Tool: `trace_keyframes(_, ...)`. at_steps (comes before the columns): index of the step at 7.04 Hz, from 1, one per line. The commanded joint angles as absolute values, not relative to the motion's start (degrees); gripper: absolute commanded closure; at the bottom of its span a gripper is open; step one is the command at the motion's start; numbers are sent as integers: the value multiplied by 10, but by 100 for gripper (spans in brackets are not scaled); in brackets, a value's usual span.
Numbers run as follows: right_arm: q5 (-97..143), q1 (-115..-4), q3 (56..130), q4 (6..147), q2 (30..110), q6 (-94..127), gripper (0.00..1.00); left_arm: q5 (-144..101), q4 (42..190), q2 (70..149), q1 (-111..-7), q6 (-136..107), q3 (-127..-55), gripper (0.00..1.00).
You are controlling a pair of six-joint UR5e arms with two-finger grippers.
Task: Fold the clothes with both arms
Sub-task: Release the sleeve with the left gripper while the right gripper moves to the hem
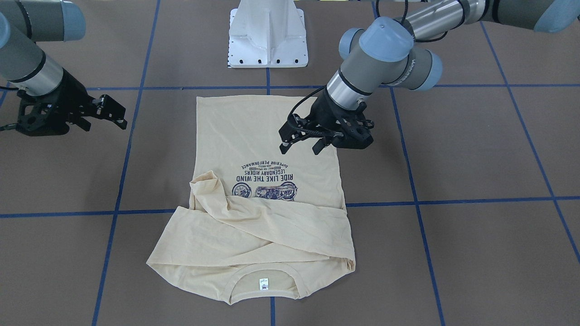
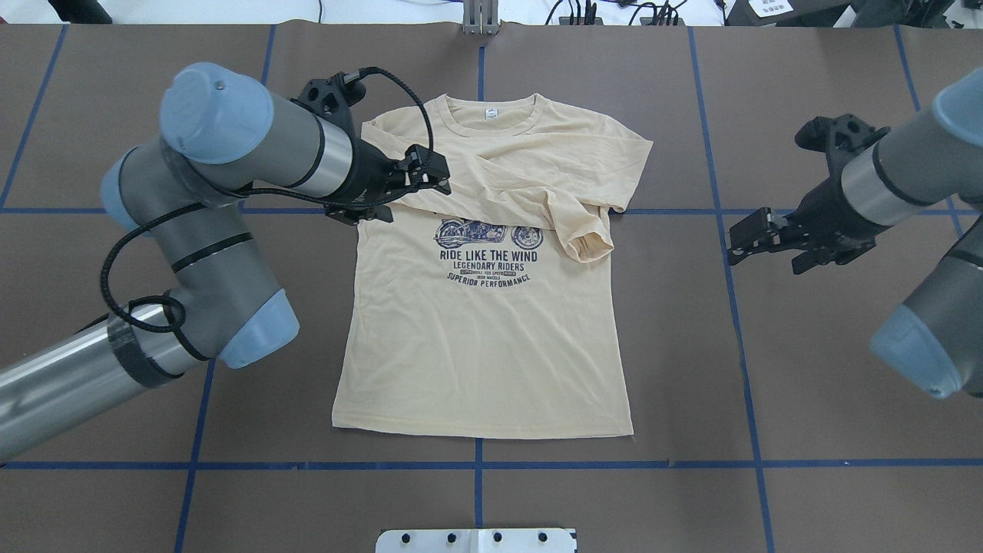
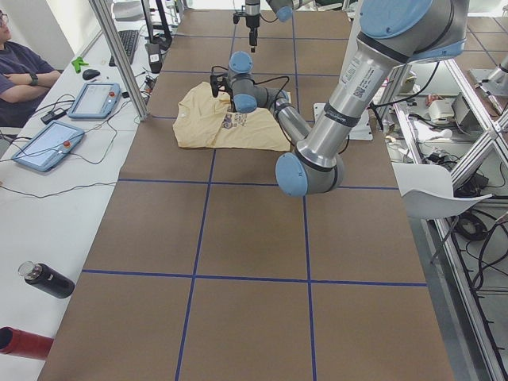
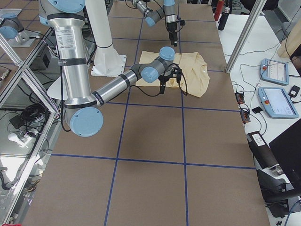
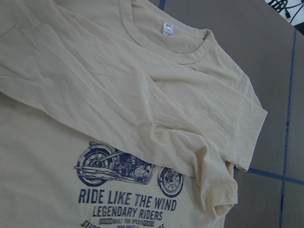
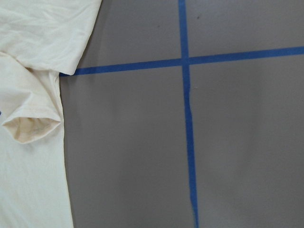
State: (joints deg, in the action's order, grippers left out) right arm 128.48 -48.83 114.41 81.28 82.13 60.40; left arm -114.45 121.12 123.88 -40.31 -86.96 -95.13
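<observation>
I see one sleeve sticking out past the shirt's side edge, so I expect that sleeve to keep sticking out when I fold the hem toward the collar.
The pale cream-yellow shirt lies flat on the brown table, print side up, with its neck label at the near end. One sleeve is folded across the chest, and its cuff rests beside the motorcycle print. My left gripper hovers open over the shirt's chest beside the print and holds nothing; the front view shows this left gripper with fingers spread. My right gripper is open and empty over bare table, well clear of the shirt's edge.
Blue tape lines divide the table into squares. The white pedestal base stands behind the hem. A side bench carries tablets and a seated person's arm. Bottles lie at the near left end.
</observation>
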Motion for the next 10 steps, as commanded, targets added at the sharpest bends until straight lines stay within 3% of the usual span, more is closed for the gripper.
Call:
trace_keyframes(1,1174,-352,1178,806,817,725,0,-1142,1202,1178,-416,-833,-987,0)
trace_keyframes(4,1100,-224,1159,808,777,780,0,-1141,1198,1170,-417,-833,-991,0)
trace_keyframes(9,1060,-184,1117,812,759,780,2,-1141,1197,1167,-416,-834,-990,0)
trace_keyframes(10,1062,-185,1117,813,759,780,7,-1141,1197,1167,-416,-834,-990,0)
